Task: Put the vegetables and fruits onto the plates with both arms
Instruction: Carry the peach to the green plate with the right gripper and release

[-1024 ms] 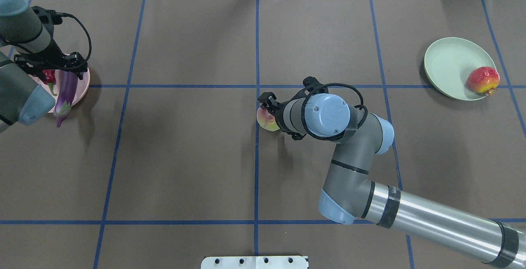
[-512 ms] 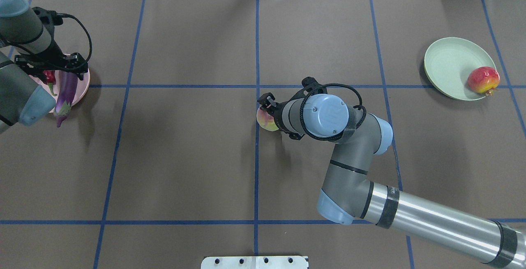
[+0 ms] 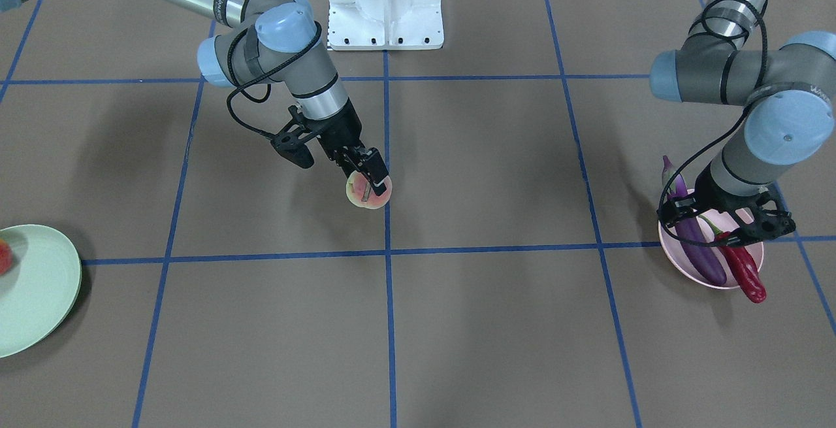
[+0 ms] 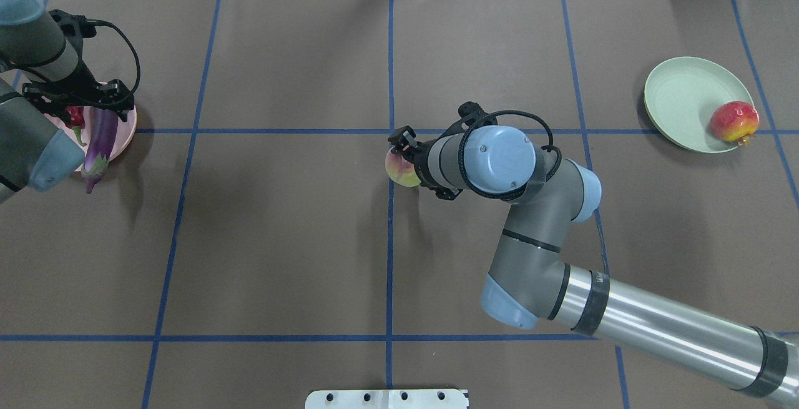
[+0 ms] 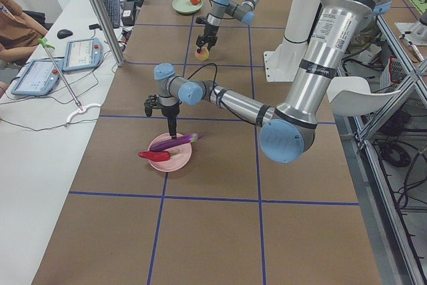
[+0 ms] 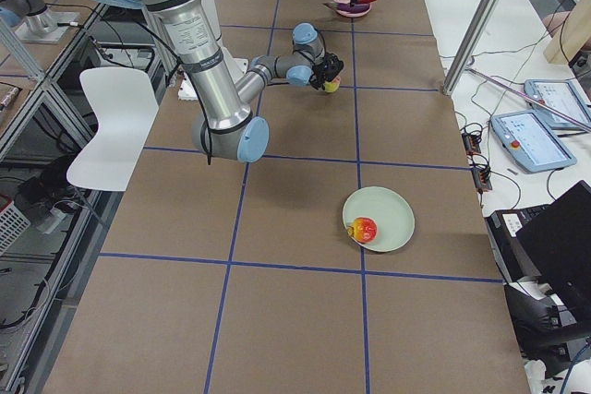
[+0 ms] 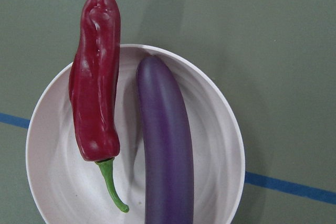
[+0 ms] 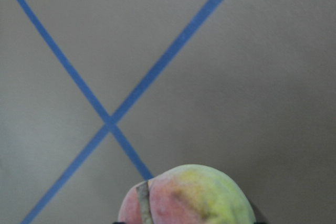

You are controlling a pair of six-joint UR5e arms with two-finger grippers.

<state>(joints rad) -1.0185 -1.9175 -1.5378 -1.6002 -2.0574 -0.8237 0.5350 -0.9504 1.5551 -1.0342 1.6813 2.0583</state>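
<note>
The mint green plate has room beside the orange-red fruit; my right gripper should keep carrying the peach there until it rests inside the plate's rim.
My right gripper (image 3: 368, 175) is shut on the pale yellow-pink peach (image 3: 369, 194) and holds it just above the table's middle; they also show in the overhead view, gripper (image 4: 404, 148) and peach (image 4: 398, 170). The peach fills the bottom of the right wrist view (image 8: 194, 198). My left gripper (image 4: 84, 100) hangs open over the pink plate (image 7: 58, 182), where the purple eggplant (image 7: 165, 145) and the red chili (image 7: 97, 77) lie side by side. The orange-red fruit (image 4: 734, 122) sits on the rim of the mint green plate (image 4: 680, 93) at the far right.
The brown table has a grid of blue tape lines. The white robot base (image 3: 385, 3) stands at the robot's edge. The eggplant's cap end (image 4: 93, 172) sticks out over the pink plate's rim.
My right gripper has lifted the peach a little and carried it slightly away from the robot. The left arm has barely moved.
</note>
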